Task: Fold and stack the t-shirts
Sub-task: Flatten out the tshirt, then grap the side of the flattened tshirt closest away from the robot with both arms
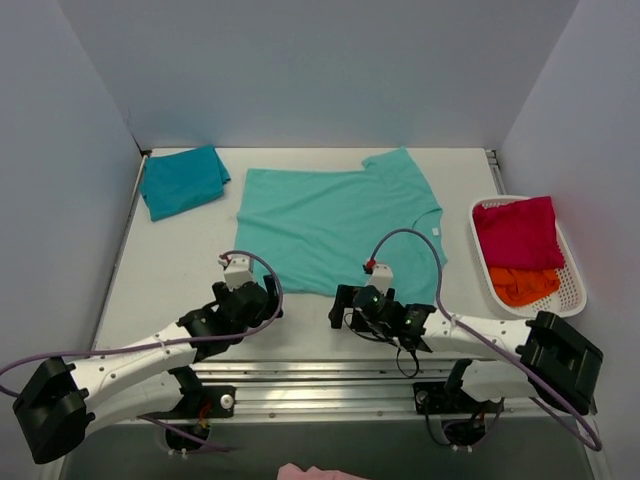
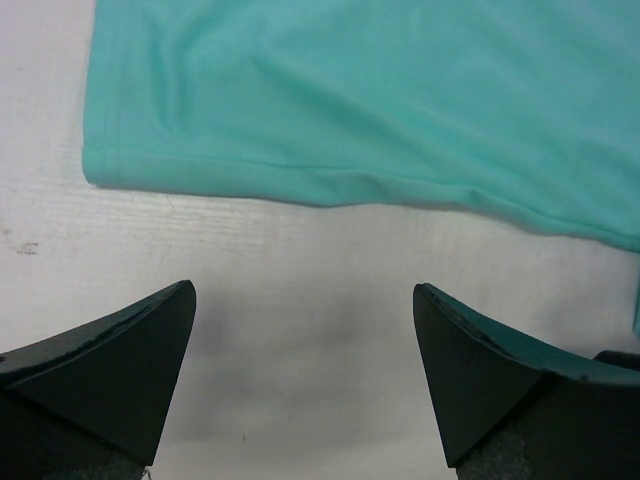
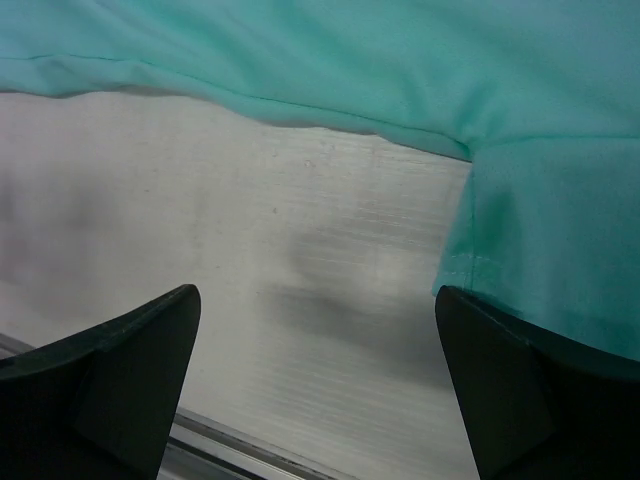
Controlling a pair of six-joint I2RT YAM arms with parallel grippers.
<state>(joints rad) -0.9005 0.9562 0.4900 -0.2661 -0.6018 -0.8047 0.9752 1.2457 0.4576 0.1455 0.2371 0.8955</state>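
Observation:
The mint shirt's near edge (image 2: 305, 192), inside the shirt's hem corner, lies before my left gripper, so this gripper should swing across, turn and pinch the hem corner (image 2: 97, 174).
A light mint-green t-shirt (image 1: 335, 225) lies spread flat in the middle of the table, collar to the right. A darker teal-blue t-shirt (image 1: 183, 180) lies folded at the back left corner. My left gripper (image 1: 262, 298) hovers open just short of the mint shirt's near left corner. In the left wrist view the shirt's near edge (image 2: 380, 90) runs across ahead of the gripper (image 2: 303, 290), with bare table between the fingers. My right gripper (image 1: 342, 303) stands open at the near edge too. In the right wrist view that gripper (image 3: 318, 292) holds nothing, and a sleeve (image 3: 550, 250) hangs by its right finger.
A white basket (image 1: 580, 290) at the right edge holds red (image 1: 518, 232) and orange (image 1: 522, 284) clothes. Grey walls enclose the table on three sides. A metal rail (image 1: 330, 375) runs along the near edge. A bit of pink cloth (image 1: 310, 472) shows at the bottom.

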